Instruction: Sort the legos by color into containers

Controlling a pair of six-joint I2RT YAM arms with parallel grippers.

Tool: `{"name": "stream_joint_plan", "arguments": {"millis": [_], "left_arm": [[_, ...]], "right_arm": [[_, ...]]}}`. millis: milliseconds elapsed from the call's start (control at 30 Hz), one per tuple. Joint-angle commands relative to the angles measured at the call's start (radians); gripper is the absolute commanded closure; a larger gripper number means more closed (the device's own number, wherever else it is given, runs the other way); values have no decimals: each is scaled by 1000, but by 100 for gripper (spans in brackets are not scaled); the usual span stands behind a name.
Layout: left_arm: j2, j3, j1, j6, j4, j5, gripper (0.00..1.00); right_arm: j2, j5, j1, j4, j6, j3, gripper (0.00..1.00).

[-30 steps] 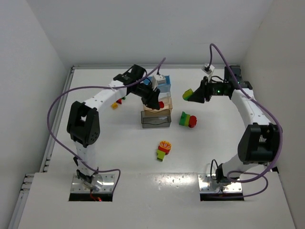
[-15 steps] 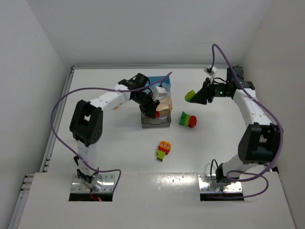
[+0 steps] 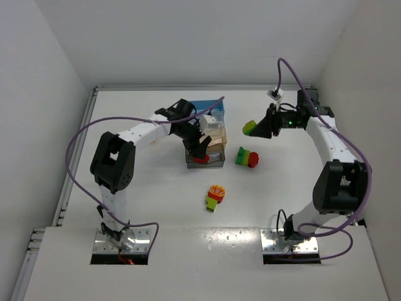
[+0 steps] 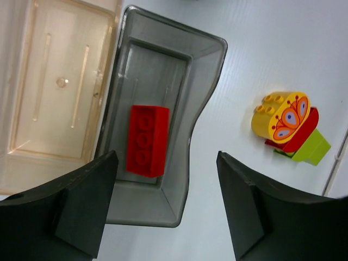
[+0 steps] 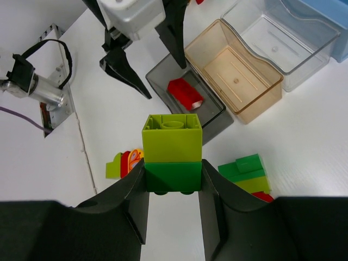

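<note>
My left gripper should keep going toward the free light green brick (image 5: 172,144) until it closes there, because my right gripper is holding the stack by its dark green brick (image 5: 173,176).
A red lego (image 4: 147,140) lies flat inside the smoky grey container (image 4: 204,87), free of any grip. My left gripper (image 4: 166,157) hangs open right above that bin's near end (image 3: 199,149), with nothing between its fingers. My right gripper (image 5: 173,176) is shut on a green stack (image 5: 172,147), a light green brick on a dark green one, held in the air at the right (image 3: 249,126). The pale tan container (image 5: 234,70) beside the grey one is empty. The blue container (image 3: 207,108) stands behind them.
A green, light green and red clump (image 3: 245,157) lies right of the bins. A yellow, red and green clump (image 3: 215,195) lies nearer the arm bases. A clear bin (image 5: 283,43) sits between the tan and blue ones. White walls close the table's sides.
My left gripper moved from over the tan bin to the grey bin and opened. The red lego now lies in the grey bin. The right arm barely moved.
</note>
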Motion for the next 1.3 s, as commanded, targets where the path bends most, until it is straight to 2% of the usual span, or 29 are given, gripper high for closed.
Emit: {"name": "stream_joint_plan", "arguments": {"millis": [0, 167, 300, 600, 900, 1000, 1267], "left_arm": [[-114, -6, 21, -59, 126, 42, 20], [-175, 33, 53, -173, 216, 194, 23], [-197, 72, 96, -416, 350, 414, 27], [-186, 8, 96, -726, 684, 597, 24], [-186, -26, 78, -785, 747, 675, 24], [-186, -35, 67, -785, 757, 700, 21], [-186, -53, 58, -785, 766, 700, 21]], "right_arm": [[4, -41, 6, -10, -44, 44, 99], [22, -52, 15, -33, -73, 53, 99], [42, -81, 70, -129, -177, 100, 99], [85, -135, 201, -194, -233, 156, 99], [104, -135, 269, -205, -251, 190, 99], [104, -135, 279, -205, -251, 190, 99], [113, -135, 299, -195, -251, 222, 99]]}}
